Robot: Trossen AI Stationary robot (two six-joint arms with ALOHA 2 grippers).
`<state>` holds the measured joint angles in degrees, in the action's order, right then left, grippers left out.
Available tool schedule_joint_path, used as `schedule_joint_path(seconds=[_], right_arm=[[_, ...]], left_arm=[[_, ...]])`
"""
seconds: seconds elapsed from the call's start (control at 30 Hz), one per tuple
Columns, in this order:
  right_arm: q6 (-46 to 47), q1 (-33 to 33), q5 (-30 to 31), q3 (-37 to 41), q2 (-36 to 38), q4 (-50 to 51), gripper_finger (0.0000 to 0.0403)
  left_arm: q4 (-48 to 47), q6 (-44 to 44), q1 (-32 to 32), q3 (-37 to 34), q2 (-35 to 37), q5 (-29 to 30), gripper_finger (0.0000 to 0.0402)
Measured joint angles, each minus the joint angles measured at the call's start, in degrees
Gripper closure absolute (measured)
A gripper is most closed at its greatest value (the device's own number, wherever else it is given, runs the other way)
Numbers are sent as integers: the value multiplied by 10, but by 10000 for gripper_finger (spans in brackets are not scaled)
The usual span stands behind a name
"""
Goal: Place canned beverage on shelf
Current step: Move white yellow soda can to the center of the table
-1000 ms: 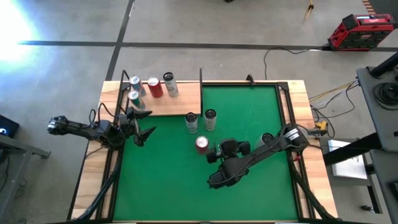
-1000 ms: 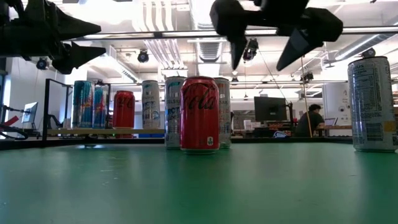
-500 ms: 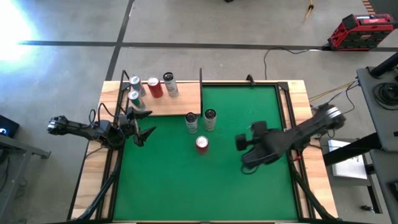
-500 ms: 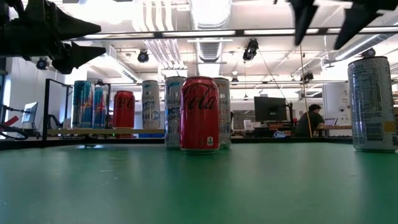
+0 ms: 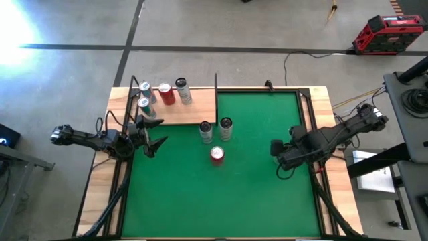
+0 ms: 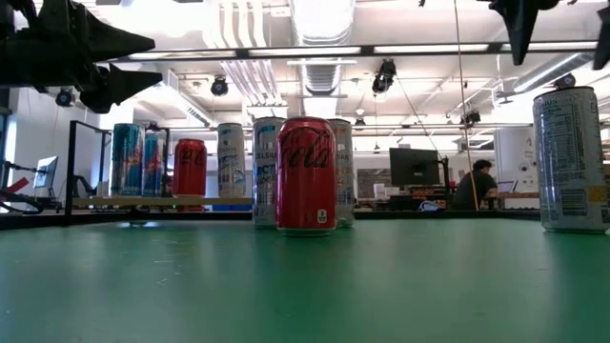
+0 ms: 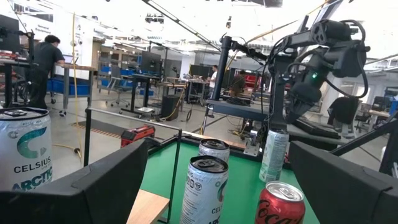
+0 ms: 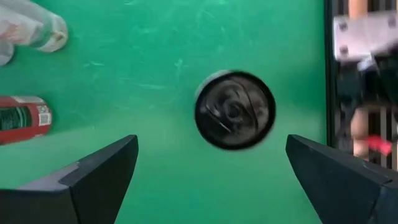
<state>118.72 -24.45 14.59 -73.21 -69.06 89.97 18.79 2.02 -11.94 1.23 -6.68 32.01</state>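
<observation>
The tall silver can's dark top [image 8: 235, 111] is in the gap between the right gripper's fingers, so the robot should keep moving down until the fingers are on both sides of the can's upper body [image 6: 569, 122].
The light-wood shelf [image 5: 184, 114] lies at the mat's far left and bears several cans, a red one [image 5: 166, 94] among them. On the green mat [image 5: 200, 201] stand two silver cans [image 5: 205, 131] [image 5: 226, 127] and a red can [image 5: 217, 154]. A tall silver can [image 6: 570, 157] stands upright on the mat at the right. Its dark top [image 8: 235, 109] shows below my right gripper [image 5: 277, 157], which hangs open above it, pointing down, touching nothing. My left gripper [image 5: 152, 134] waits open and level beside the shelf's near left corner.
Thin black rods [image 5: 216, 87] rise at the shelf's edges. Black rails [image 5: 309, 114] run along the mat's right side, close to my right arm. Bare green mat lies toward the near edge. People sit at desks [image 6: 474, 186] in the room behind.
My right gripper has left the red can's side, risen, and swung toward the table's right edge. It still points steeply down and now hangs above the right-hand silver can. Its fingers have stayed open. No can has moved.
</observation>
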Motion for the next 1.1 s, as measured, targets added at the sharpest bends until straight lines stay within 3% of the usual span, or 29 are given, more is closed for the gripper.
schedule_joint_path(seconds=[0.43, 1.1], right_arm=[[89, 0, -30, 58, 0, 1, 3], [93, 1, 25, 129, -5, -44, 3]], left_arm=[[0, 0, 0, 0, 0, 0, 27], [0, 0, 0, 0, 0, 0, 27]])
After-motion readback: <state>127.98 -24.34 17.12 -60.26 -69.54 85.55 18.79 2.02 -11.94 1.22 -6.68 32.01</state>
